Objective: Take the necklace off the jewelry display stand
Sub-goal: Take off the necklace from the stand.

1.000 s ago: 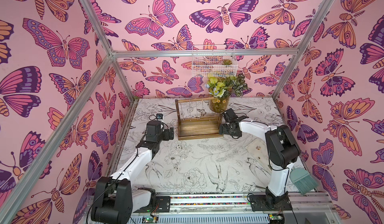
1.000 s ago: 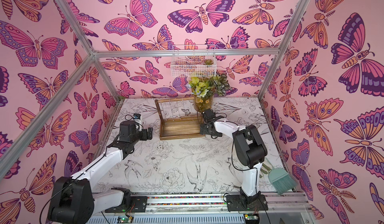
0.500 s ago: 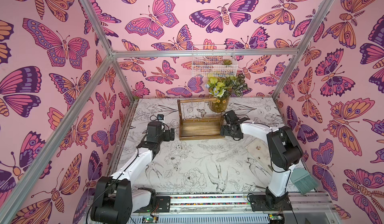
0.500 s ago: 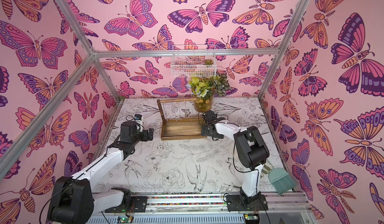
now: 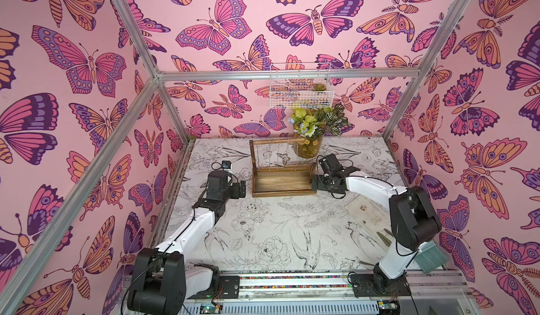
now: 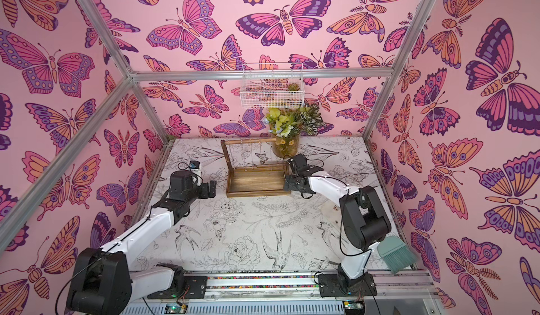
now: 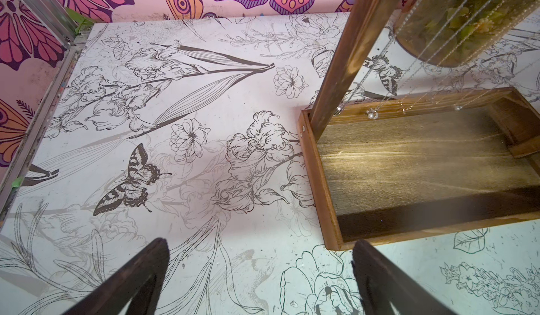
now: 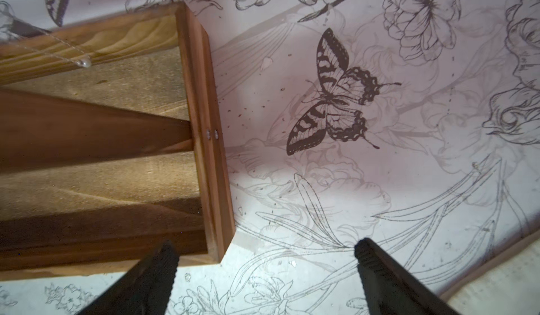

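I next need to keep lifting my right gripper's open fingers toward the top bar's right end (image 5: 301, 140), since the necklaces hang from that bar and that end is on this gripper's side.
The brown wooden jewelry display stand (image 5: 280, 179) (image 6: 254, 181) stands at the back middle of the table. Thin necklace chains with pearl drops (image 7: 371, 114) hang from its top bar; one drop (image 8: 84, 62) shows in the right wrist view. My left gripper (image 5: 242, 188) (image 7: 260, 244) is open, low over the table just left of the tray's front left corner (image 7: 333, 240). My right gripper (image 5: 315, 183) (image 8: 266, 246) is open beside the tray's right wall (image 8: 210, 152), near its front corner. Neither holds anything.
A glass vase of flowers (image 5: 308, 146) stands right behind the stand's right post. A white wire basket (image 5: 301, 94) hangs on the back wall. A pale board (image 5: 368, 211) and a teal brush (image 5: 429, 258) lie at the right.
The stand has slid slightly to the right. Both grippers have shifted a little the same way and stay open.
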`<state>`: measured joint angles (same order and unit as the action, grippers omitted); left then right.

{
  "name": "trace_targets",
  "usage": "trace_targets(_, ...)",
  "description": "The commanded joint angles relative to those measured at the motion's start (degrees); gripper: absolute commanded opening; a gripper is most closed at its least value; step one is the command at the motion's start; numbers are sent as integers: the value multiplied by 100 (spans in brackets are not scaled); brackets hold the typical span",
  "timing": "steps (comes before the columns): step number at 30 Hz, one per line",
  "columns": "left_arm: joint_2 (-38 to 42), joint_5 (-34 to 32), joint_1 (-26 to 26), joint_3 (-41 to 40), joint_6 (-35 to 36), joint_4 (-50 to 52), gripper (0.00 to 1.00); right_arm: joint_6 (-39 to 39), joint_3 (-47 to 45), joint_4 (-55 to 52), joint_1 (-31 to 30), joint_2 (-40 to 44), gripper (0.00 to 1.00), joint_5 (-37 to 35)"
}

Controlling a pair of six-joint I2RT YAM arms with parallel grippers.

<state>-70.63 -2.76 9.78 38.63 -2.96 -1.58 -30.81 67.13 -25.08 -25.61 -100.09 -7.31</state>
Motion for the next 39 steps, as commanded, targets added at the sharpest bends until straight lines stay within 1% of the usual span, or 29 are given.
trace_targets(1, -49, 77, 25, 98, 98, 55, 100, 302, -209, -196, -79, 429, 99, 438)
trace_targets(4, -36, 256, 27, 172, 174, 128, 100, 701, -602, -20, -207, 1217, 99, 788)
trace_targets(6, -45, 382, 27, 248, 182, 175, 100, 899, -704, 46, -208, 1609, 99, 1029)
trace_targets(9, -90, 515, 28, 346, 126, 229, 100, 1179, -757, 433, -208, 2094, 99, 1330)
trace_targets(11, -124, 650, 31, 391, 89, 233, 100, 1262, -715, 734, -199, 2238, 99, 1324)
trace_targets(15, -170, 850, 29, 472, -43, 223, 100, 1445, -51, 736, -182, 1858, 99, 1403)
trace_targets(18, -406, 922, 28, 514, -127, 233, 100, 1515, 158, 1178, -160, 1557, 100, 1465)
trace_targets(23, -407, 979, 28, 528, -214, 222, 100, 1420, 115, 2278, -42, 1138, 87, 1624)
trace_targets(27, -342, 971, 25, 485, -244, 220, 100, 1499, 252, 2801, -23, 691, 71, 1649)
trace_targets(28, -334, 971, 24, 472, -249, 229, 100, 1499, 265, 2926, -15, 614, 70, 1618)
trace_targets(29, -321, 971, 24, 459, -249, 227, 100, 1490, 265, 3077, -6, 546, 67, 1580)
trace_targets(32, -303, 965, 29, 440, -243, 229, 100, 1433, 265, 3466, 12, 375, 64, 1523)
trace_targets(39, -328, 944, 27, 453, -210, 231, 100, 1332, 295, 4156, 29, 117, 63, 1443)
